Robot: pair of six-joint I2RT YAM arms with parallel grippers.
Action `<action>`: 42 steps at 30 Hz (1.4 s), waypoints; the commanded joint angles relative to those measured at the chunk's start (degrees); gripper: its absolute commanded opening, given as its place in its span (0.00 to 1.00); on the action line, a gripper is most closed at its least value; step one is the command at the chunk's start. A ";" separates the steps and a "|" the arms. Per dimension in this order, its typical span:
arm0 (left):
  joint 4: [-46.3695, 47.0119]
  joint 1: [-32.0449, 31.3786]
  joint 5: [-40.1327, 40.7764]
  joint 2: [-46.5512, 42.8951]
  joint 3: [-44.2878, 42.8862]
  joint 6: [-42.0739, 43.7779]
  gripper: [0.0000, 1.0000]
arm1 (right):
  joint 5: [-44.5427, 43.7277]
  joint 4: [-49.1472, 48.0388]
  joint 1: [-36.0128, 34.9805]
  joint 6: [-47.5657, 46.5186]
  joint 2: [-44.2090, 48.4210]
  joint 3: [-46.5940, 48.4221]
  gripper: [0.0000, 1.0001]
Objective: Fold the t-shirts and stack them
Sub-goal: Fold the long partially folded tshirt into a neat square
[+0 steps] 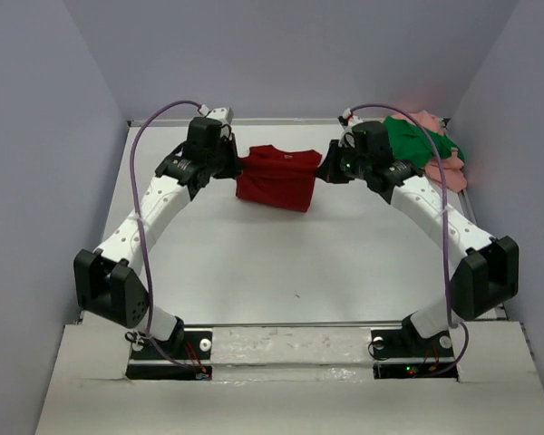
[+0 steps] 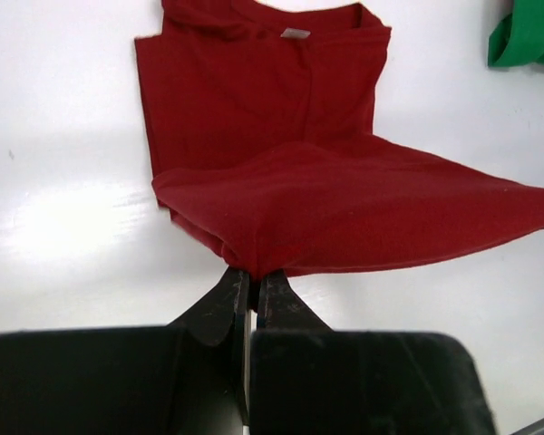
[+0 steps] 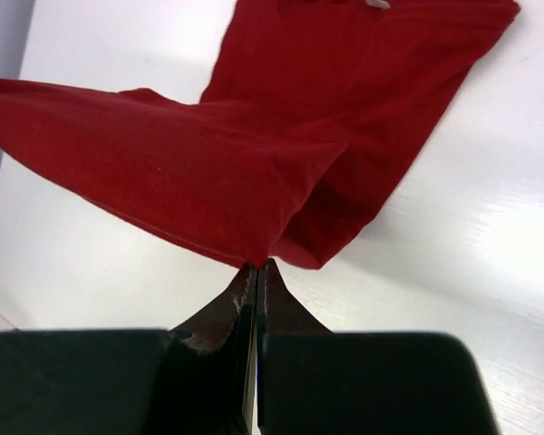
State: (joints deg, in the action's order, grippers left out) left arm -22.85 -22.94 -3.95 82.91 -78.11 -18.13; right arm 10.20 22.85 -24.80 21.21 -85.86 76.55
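Observation:
I can see the dark red t-shirt's held edge [image 1: 279, 169] taut but still short of its far edge [image 1: 286, 153], so my left gripper should keep going there next and only then let go.
The dark red t-shirt [image 1: 276, 177] hangs stretched between both grippers at the far middle of the table, its lower part resting on the surface. My left gripper [image 1: 238, 167] is shut on its left edge; in the left wrist view the cloth [image 2: 344, 208] is pinched at the fingertips of that gripper [image 2: 252, 275]. My right gripper [image 1: 324, 170] is shut on its right edge, and the red fabric [image 3: 208, 172] runs into the tips of the gripper [image 3: 257, 265]. The green t-shirt [image 1: 415, 140] and the salmon pink t-shirt [image 1: 440, 154] lie crumpled at the far right corner.
Grey walls close in the white table [image 1: 299, 263] on the left, back and right. A corner of the green shirt [image 2: 526, 32] shows at the top right of the left wrist view. Purple cables loop above both arms.

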 commanded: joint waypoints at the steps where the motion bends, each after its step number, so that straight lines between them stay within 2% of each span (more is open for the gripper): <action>1: -0.88 2.19 -2.46 8.37 -9.14 5.12 0.00 | -2.29 1.05 3.09 -3.02 -6.48 7.09 0.00; 10: -5.09 4.74 -6.51 31.13 -31.19 6.79 0.00 | -1.59 1.14 7.47 -3.99 -21.35 19.32 0.00; 16: -7.38 7.82 -11.86 40.90 -38.95 3.99 0.00 | 0.96 2.46 9.15 -3.11 -32.07 26.71 0.00; 20: -4.85 9.31 -15.29 44.17 -40.54 1.78 0.00 | 1.49 2.90 9.68 -2.05 -37.35 30.84 0.00; 22: -4.22 9.58 -17.14 46.53 -42.03 1.43 0.11 | 2.10 3.25 10.21 -1.79 -40.15 33.29 0.00; 23: -3.78 9.75 -17.76 47.24 -42.65 1.43 0.33 | 2.28 3.43 10.21 -1.88 -40.87 34.01 0.00; 26: -2.82 9.93 -18.91 49.27 -44.93 1.78 0.58 | 1.84 3.52 10.21 -2.31 -42.62 36.11 0.00; 27: -2.12 10.02 -18.91 49.45 -45.72 2.30 0.72 | 1.84 3.52 10.21 -2.49 -42.81 36.73 0.02; 29: -1.32 10.28 -17.77 49.36 -47.83 2.84 0.76 | 1.23 3.34 10.21 -3.02 -42.89 38.92 0.12; 30: -0.36 10.46 -17.33 49.27 -48.71 3.10 0.87 | 0.88 2.99 10.21 -3.19 -42.89 39.89 0.24; 31: 0.43 11.07 -17.06 48.75 -50.20 3.28 0.97 | 1.05 2.73 10.21 -3.63 -42.81 40.95 0.32; 32: 2.53 11.42 -16.97 48.31 -50.65 3.19 0.99 | 1.14 2.64 10.21 -4.59 -42.89 43.83 0.46; 34: 3.95 12.65 -16.97 46.91 -52.14 2.58 0.99 | 0.97 2.64 10.21 -5.56 -42.72 46.48 0.62; 35: 4.39 12.92 -16.97 46.29 -52.58 2.83 0.99 | 0.88 2.64 10.21 -6.96 -42.28 47.54 0.74; 36: 4.48 13.18 -16.54 45.68 -52.76 3.36 0.99 | 0.62 2.64 10.21 -7.76 -41.32 48.94 0.79; 38: 4.22 13.62 -16.18 44.01 -52.33 5.99 0.99 | -0.53 2.55 10.21 -9.77 -39.48 49.13 0.83; 41: 3.26 13.89 -17.93 41.81 -49.69 7.85 0.99 | 1.22 2.46 10.21 -10.49 -37.28 46.33 0.83; 42: 2.12 13.80 -18.90 41.11 -48.47 8.28 0.97 | 2.80 2.46 10.21 -10.23 -36.40 45.01 0.73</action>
State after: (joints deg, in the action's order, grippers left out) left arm -20.75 -9.26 -20.18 131.13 -128.22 -13.10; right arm 10.92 26.59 -14.68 13.56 -127.42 123.22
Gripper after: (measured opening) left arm 0.989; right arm 0.829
